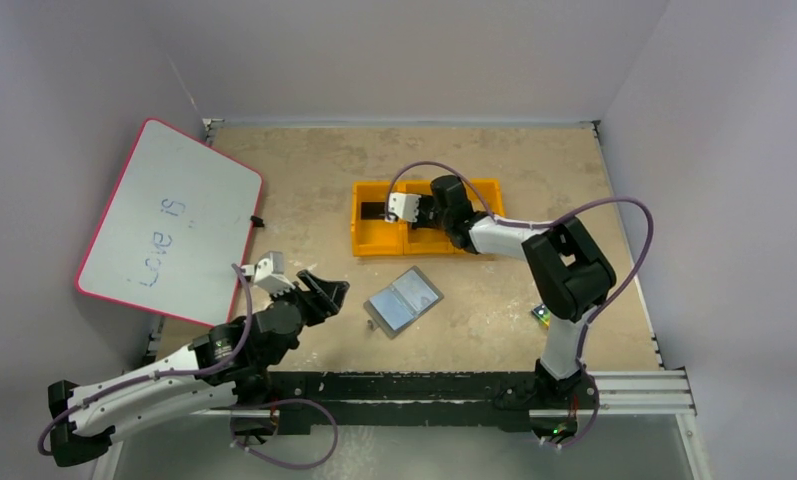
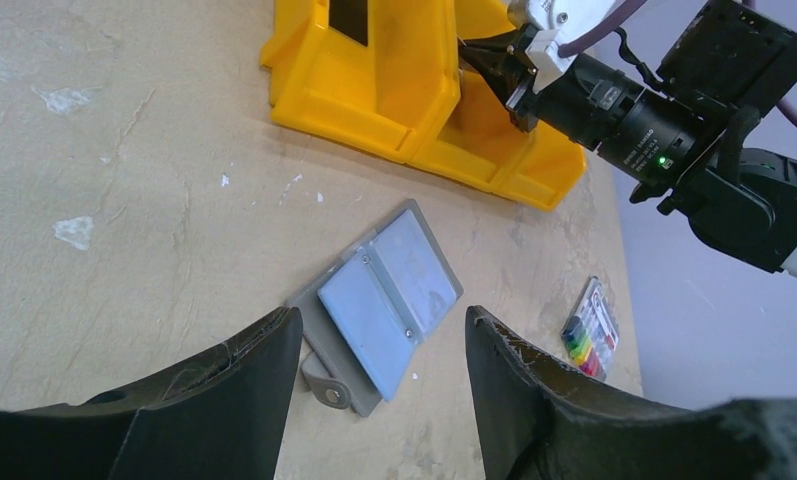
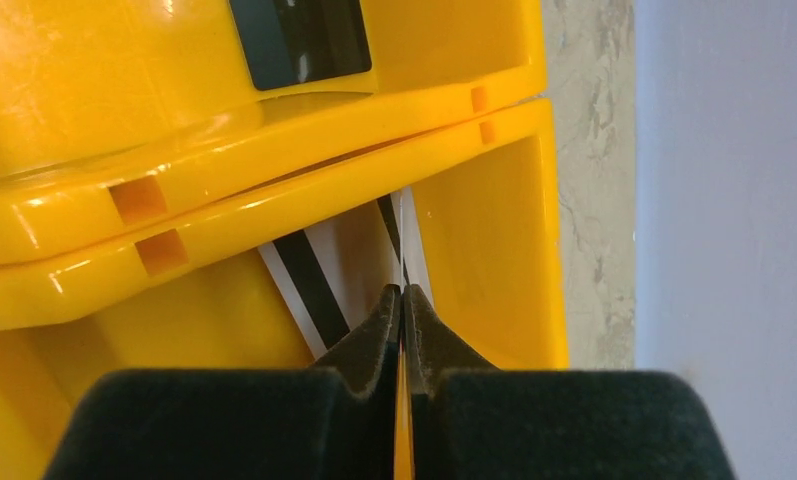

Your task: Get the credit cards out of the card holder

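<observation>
Next, I move my right gripper away from the yellow bin tray and help my left gripper turn the open card holder (image 1: pixel 403 302) square by its edges (image 1: pixel 431 284), because the holder is lying slanted.
The card holder (image 1: pixel 404 300) lies open on the table, pale blue-grey inside, snap tab toward me; it also shows in the left wrist view (image 2: pixel 384 300). My left gripper (image 1: pixel 329 293) is open and empty, hovering just left of the holder (image 2: pixel 381 320). My right gripper (image 1: pixel 417 213) is inside the yellow bin tray, shut on a thin card (image 3: pixel 402 235) seen edge-on (image 3: pixel 402 295). A silver-white card with a dark stripe (image 3: pixel 309 275) lies in that compartment. A black card (image 3: pixel 299 35) lies in the neighbouring compartment (image 1: pixel 374 212).
The yellow three-part bin tray (image 1: pixel 474 190) stands behind the holder (image 2: pixel 374 110). A crayon pack (image 1: pixel 540 314) lies at the right near the right arm's base (image 2: pixel 592 328). A red-rimmed whiteboard (image 1: pixel 169 220) leans at the left.
</observation>
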You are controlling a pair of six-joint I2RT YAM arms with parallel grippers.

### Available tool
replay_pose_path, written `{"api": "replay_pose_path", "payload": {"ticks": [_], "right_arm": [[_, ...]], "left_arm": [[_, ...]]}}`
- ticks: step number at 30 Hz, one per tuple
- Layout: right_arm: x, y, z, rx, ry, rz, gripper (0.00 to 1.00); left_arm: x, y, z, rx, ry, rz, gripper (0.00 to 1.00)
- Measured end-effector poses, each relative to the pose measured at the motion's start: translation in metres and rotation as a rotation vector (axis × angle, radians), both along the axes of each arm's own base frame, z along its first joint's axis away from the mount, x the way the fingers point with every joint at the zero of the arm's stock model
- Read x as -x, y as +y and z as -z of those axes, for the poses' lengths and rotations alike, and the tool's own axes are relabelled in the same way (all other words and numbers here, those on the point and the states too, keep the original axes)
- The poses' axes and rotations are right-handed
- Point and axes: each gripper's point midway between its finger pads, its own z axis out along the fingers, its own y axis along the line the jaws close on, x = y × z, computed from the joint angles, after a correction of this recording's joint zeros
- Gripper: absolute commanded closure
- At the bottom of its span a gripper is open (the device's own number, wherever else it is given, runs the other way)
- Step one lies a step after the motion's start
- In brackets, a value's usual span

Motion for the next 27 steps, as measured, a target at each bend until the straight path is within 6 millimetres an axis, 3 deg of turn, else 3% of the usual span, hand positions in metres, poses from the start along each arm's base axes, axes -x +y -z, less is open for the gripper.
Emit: {"api": "replay_pose_path", "payload": {"ticks": [8, 14, 20, 27], "right_arm": [[-0.016, 0.004, -0.004, 0.018, -0.044, 0.022, 0.93], [-0.019, 0.002, 0.004, 0.042, -0.045, 0.033, 0.88], [-0.02, 0.001, 0.004, 0.05, -0.051, 0.034, 0.79], [-0.015, 0.004, 0.002, 0.045, -0.031, 0.012, 0.76]], "left_arm": [[0.001, 0.005, 0.003, -0.018, 0.005, -0.007, 0.4], [0.001, 0.006, 0.003, -0.026, 0.008, -0.008, 0.41], [0.001, 0.006, 0.002, -0.026, 0.007, -0.009, 0.4], [0.001, 0.006, 0.004, -0.034, 0.011, -0.009, 0.4]]}}
